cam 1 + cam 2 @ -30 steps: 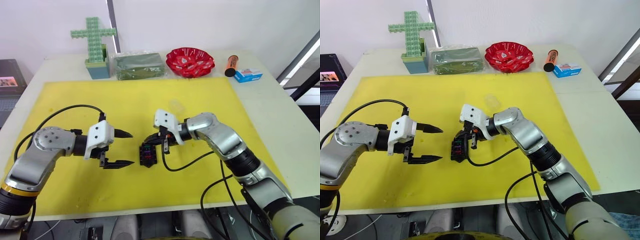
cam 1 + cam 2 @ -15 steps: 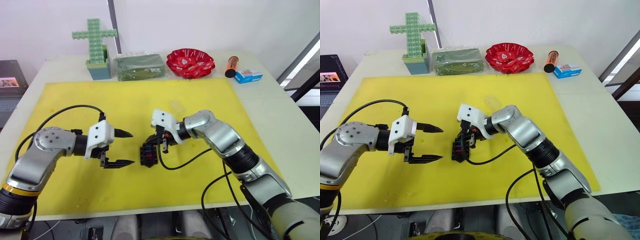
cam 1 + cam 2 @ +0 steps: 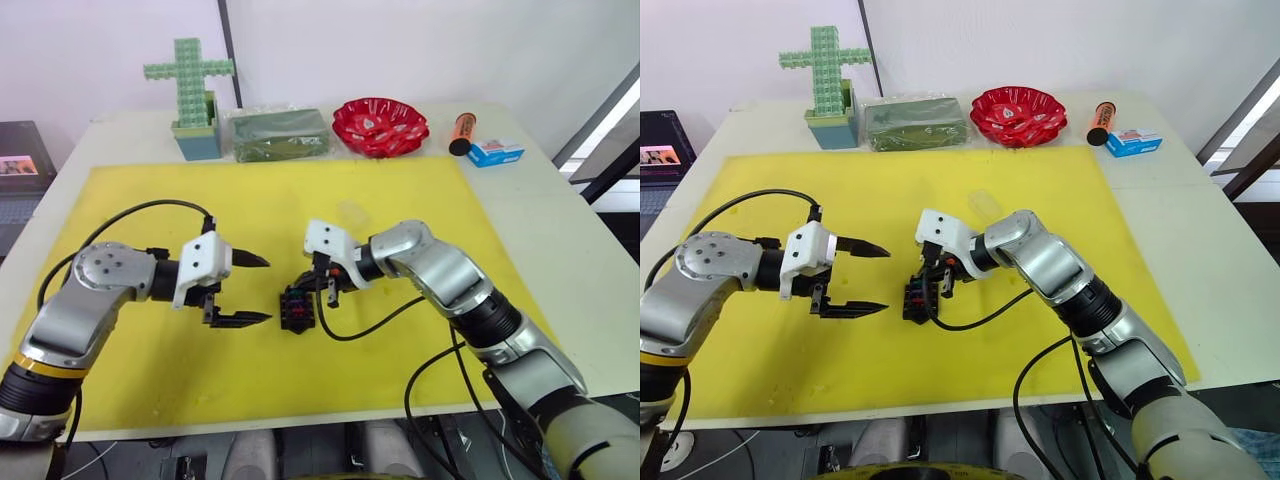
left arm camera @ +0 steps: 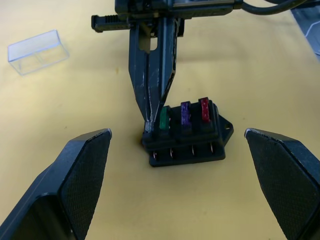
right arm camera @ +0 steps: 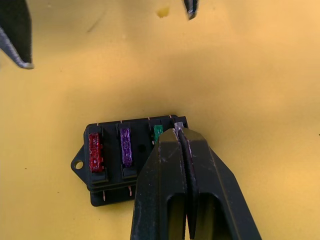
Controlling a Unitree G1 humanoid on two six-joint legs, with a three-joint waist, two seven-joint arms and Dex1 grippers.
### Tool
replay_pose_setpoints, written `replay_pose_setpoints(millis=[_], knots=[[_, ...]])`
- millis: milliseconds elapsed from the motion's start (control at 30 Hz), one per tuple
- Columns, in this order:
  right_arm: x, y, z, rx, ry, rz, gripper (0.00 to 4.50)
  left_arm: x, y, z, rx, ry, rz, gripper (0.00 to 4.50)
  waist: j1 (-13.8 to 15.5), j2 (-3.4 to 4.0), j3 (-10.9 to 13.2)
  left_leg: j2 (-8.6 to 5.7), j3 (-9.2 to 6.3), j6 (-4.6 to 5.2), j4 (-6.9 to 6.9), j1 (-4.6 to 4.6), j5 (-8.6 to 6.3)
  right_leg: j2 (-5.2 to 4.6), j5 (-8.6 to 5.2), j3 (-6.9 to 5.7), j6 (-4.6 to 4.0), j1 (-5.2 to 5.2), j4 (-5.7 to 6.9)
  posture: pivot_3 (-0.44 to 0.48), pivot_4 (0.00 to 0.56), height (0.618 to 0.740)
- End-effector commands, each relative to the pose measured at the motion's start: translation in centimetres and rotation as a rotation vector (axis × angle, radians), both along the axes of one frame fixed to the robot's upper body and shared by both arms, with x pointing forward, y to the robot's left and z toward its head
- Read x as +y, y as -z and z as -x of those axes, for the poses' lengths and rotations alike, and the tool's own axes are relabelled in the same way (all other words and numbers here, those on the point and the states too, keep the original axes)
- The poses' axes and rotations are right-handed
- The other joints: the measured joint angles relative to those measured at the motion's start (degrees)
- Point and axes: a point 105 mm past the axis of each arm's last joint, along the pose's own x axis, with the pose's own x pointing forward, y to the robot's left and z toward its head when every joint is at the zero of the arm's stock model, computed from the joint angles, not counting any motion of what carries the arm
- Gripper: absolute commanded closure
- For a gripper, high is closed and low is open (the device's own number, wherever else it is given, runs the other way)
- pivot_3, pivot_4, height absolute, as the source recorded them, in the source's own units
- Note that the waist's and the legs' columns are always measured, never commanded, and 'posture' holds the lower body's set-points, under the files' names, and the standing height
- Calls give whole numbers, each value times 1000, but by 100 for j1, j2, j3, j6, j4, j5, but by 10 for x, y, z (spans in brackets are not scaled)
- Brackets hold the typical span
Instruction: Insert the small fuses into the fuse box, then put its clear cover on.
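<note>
I should expect another fuse to be hidden at the end slot (image 4: pixel 149 132) beside the green fuse, because my right gripper's shut tips (image 4: pixel 151 114) press down there.
The black fuse box (image 3: pixel 297 309) lies on the yellow mat (image 3: pixel 130 200), with a red fuse (image 4: pixel 204 109), a purple fuse (image 4: pixel 185 113) and a green fuse (image 4: pixel 164 118) seated in a row. My right gripper (image 5: pixel 179 131) is shut. Its tips press down at the box's end slot beside the green fuse, and a pale, clear fuse shows at them. My left gripper (image 3: pixel 264 290) hovers open a short way left of the box, nothing between its pads (image 4: pixel 80 180). The clear cover (image 3: pixel 352 212) rests on the mat beyond the box.
Along the table's back edge stand a green block cross (image 3: pixel 190 85), a clear bag of green material (image 3: pixel 280 133), a red bowl (image 3: pixel 380 125), an orange cylinder (image 3: pixel 461 132) and a blue-and-white carton (image 3: pixel 497 151). A black cable (image 3: pixel 375 322) loops beside the box.
My left gripper has edged slightly toward the fuse box, still open. The right gripper stays shut at the box's end slot.
</note>
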Motion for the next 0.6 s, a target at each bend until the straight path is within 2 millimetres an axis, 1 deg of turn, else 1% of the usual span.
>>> replay_pose_setpoints(millis=[33, 100, 200, 433, 467, 500, 600], knots=[[-6, 50, 12, 149, 40, 148, 4468, 3, -5, 5, -26, 21, -21, 0, -4, 0, -3, 0, 0, 0, 0, 0, 0, 0, 0, 0, 1, 0, 0, 0, 150, 740], [-1, 43, 11, 130, 35, 127, 4468, 5, -8, 5, -25, 15, -19, 0, -7, 1, -4, 1, 0, 0, -2, 2, 0, 1, 0, 0, 0, 0, 0, 0, 150, 740], [2, 22, 8, 108, 36, 66, 4468, 6, -10, 6, -23, 15, -25, 0, -8, 2, -4, 1, 0, 0, -2, 2, 0, 1, 0, 0, 0, 0, 0, 0, 150, 740], [2, -23, 8, 43, 19, -25, 4468, 3, -9, 9, -20, 15, -28, 0, 2, 5, -1, 1, -1, 0, -1, -3, 0, 0, -1, 0, -1, -4, 0, 0, 150, 740], [2, -31, 8, 29, 15, -44, 4468, 3, -10, 10, -19, 14, -28, 0, 3, 5, 0, 1, 0, 0, -1, -4, 0, 0, -1, 0, -1, -6, 0, 0, 150, 740], [1, -39, 8, 16, 13, -60, 4468, 4, -10, 10, -18, 12, -30, 0, 3, 6, 0, 1, -1, 0, -1, -6, 0, 0, -1, 0, -1, -9, 0, 0, 150, 740], [0, -55, 8, -15, 3, -91, 4468, 9, -13, 11, -17, 5, -33, 0, -3, 6, 3, 1, -1, 0, -1, -10, 0, 0, 0, 0, -1, -14, 0, 0, 150, 740]])
